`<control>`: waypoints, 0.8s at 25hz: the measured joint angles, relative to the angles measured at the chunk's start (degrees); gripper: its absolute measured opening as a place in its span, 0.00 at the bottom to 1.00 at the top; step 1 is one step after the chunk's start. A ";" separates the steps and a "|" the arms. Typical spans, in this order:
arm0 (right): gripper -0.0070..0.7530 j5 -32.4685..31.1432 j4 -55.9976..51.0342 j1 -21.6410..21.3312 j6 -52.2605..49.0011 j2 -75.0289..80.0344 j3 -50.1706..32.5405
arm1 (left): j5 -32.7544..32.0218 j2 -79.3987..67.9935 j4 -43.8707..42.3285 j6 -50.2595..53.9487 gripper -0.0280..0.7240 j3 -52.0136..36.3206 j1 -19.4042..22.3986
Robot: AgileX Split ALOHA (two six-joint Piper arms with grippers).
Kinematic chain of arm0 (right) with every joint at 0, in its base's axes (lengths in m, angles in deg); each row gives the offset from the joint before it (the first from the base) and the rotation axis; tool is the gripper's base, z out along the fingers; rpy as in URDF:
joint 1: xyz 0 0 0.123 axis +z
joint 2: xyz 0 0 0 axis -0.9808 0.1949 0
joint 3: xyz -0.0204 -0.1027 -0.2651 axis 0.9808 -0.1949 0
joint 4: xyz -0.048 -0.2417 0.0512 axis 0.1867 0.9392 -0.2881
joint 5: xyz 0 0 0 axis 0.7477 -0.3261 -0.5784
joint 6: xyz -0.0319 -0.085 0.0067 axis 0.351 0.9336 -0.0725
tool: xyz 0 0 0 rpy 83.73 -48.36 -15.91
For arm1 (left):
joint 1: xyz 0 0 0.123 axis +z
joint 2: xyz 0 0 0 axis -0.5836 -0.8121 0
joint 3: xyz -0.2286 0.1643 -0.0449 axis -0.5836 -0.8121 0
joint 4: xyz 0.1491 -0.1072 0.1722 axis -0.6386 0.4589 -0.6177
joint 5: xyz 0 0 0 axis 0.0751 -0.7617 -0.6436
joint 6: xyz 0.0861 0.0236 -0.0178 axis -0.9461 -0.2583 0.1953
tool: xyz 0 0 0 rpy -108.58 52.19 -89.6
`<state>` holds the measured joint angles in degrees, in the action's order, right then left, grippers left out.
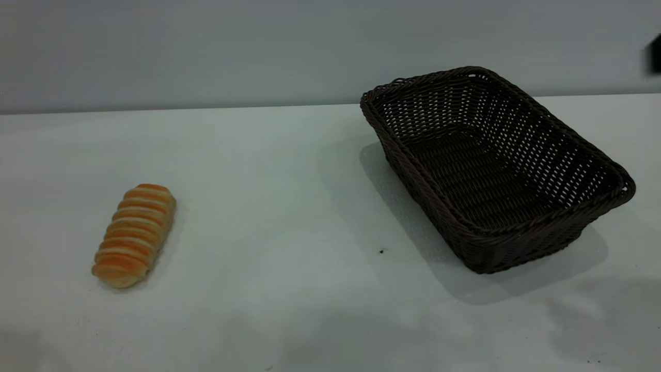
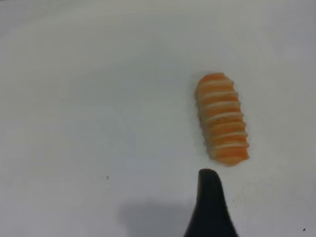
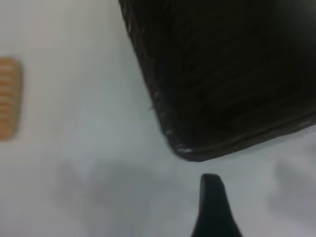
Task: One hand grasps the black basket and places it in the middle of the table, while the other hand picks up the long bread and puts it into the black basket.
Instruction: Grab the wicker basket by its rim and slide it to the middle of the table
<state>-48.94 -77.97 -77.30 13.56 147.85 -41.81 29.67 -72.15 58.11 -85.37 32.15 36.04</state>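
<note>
The black basket point(image 1: 496, 170) sits at a slant, away from the middle of the table point(image 1: 350, 207). My right gripper should set it straight there before my left gripper picks up the long bread.
The long bread point(image 1: 135, 235), golden-orange with pale ridges, lies on the white table point(image 1: 289, 206) at the left. The black basket point(image 1: 516, 248) stands empty at the right, turned at an angle. In the left wrist view the bread point(image 2: 222, 119) lies just beyond my left gripper point(image 2: 210, 207), which hovers above the table and holds nothing. In the right wrist view my right gripper point(image 3: 213, 207) hovers just off a corner of the basket point(image 3: 222, 74) without touching it. The bread point(image 3: 9, 98) shows far off in that view.
A plain grey wall runs behind the table. A black piece point(image 1: 655, 54) shows at the right edge of the exterior view, above the table's back. A tiny dark speck point(image 1: 381, 251) lies between bread and basket.
</note>
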 joint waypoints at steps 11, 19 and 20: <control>0.72 3.84 -30.71 0.00 -0.51 30.36 1.86 | 4.19 -4.73 0.51 -1.31 0.81 0.04 0.00; 0.72 10.89 -45.03 0.00 2.32 40.88 3.07 | 4.19 -4.73 0.57 -1.41 0.81 0.04 0.00; 0.71 11.74 -46.98 0.00 2.51 42.35 3.52 | 4.19 -4.73 0.57 -1.41 0.81 0.04 0.00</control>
<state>-37.20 -124.95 -77.30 16.07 190.20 -38.29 33.86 -76.88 58.67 -86.78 32.19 36.04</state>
